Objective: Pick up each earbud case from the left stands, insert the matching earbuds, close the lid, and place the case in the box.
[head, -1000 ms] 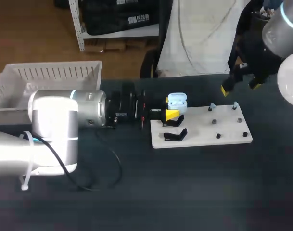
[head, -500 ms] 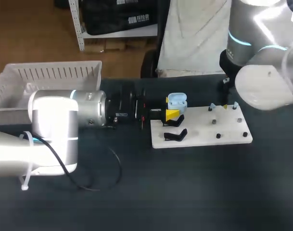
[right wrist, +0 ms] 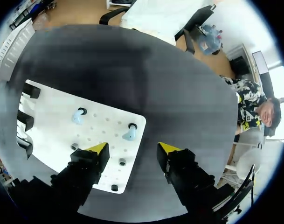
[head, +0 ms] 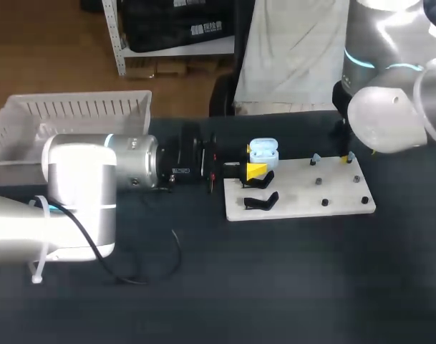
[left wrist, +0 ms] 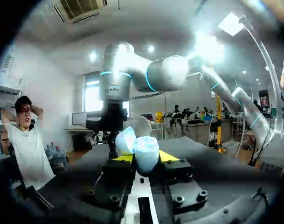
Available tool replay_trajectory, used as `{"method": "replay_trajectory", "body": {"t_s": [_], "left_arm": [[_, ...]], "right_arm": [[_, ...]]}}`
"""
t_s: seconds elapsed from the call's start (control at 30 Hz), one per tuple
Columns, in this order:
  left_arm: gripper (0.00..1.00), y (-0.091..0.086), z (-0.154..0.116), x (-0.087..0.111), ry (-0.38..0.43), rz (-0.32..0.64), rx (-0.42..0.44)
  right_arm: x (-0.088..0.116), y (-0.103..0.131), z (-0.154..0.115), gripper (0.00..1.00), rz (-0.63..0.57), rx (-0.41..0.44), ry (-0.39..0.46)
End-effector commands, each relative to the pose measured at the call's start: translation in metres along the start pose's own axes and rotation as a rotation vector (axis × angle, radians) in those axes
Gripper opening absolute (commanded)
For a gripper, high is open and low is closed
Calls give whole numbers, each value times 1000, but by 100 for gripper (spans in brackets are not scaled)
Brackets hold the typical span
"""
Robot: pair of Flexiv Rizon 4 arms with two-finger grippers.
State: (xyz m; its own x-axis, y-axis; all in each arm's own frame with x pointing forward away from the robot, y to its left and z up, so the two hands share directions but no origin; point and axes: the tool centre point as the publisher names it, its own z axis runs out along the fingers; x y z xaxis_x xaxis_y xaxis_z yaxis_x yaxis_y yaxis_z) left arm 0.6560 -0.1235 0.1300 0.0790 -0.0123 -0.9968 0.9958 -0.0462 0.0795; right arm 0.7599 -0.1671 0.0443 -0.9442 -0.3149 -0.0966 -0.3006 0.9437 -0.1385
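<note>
The pale blue earbud (right wrist: 129,135) sticks out clear of its black peg (right wrist: 133,125), so the earbud will come off when I lift and the peg will stay behind.
My left gripper (head: 256,170) is shut on a light-blue earbud case (head: 263,152) with its lid up, over the white board's (head: 296,208) left end. In the left wrist view the case (left wrist: 145,153) sits between the yellow fingertips of that gripper (left wrist: 144,158). Two pale-blue earbuds stand on pegs at the board's far edge. My right gripper (right wrist: 132,148) hangs open above the right-hand earbud (right wrist: 131,134), which lies just ahead of the gap between its fingers, untouched. The other earbud (right wrist: 77,115) is to the side. In the head view the right gripper (head: 345,157) is over the board's far right corner.
Three black stands (head: 261,202) are on the board's left part, and several small black pegs (head: 324,203) dot its right part. A white slatted basket (head: 67,118) sits at the table's far left. A black cable (head: 171,251) lies on the dark tabletop.
My right arm has swung in from the upper right and come down over the board's far right corner, its fingers drawing somewhat closer. The left arm and case have not moved.
</note>
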Motion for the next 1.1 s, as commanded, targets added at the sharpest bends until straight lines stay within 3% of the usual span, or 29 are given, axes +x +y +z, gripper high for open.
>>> {"method": "replay_trajectory", "body": {"t_s": [0.03, 0.63, 0.83, 1.1], "left_arm": [[0, 0, 0, 2, -5, 4, -2], [0, 0, 0, 2, -5, 4, -2], [0, 0, 0, 2, -5, 4, -2], [0, 0, 0, 2, -5, 4, -2]], "right_arm": [[-3, 2, 4, 49, -4, 3, 2], [-9, 1, 15, 34, -13, 31, 4], [-10, 0, 17, 22, -14, 38, 6], [-12, 1, 18, 20, -16, 43, 8]]}}
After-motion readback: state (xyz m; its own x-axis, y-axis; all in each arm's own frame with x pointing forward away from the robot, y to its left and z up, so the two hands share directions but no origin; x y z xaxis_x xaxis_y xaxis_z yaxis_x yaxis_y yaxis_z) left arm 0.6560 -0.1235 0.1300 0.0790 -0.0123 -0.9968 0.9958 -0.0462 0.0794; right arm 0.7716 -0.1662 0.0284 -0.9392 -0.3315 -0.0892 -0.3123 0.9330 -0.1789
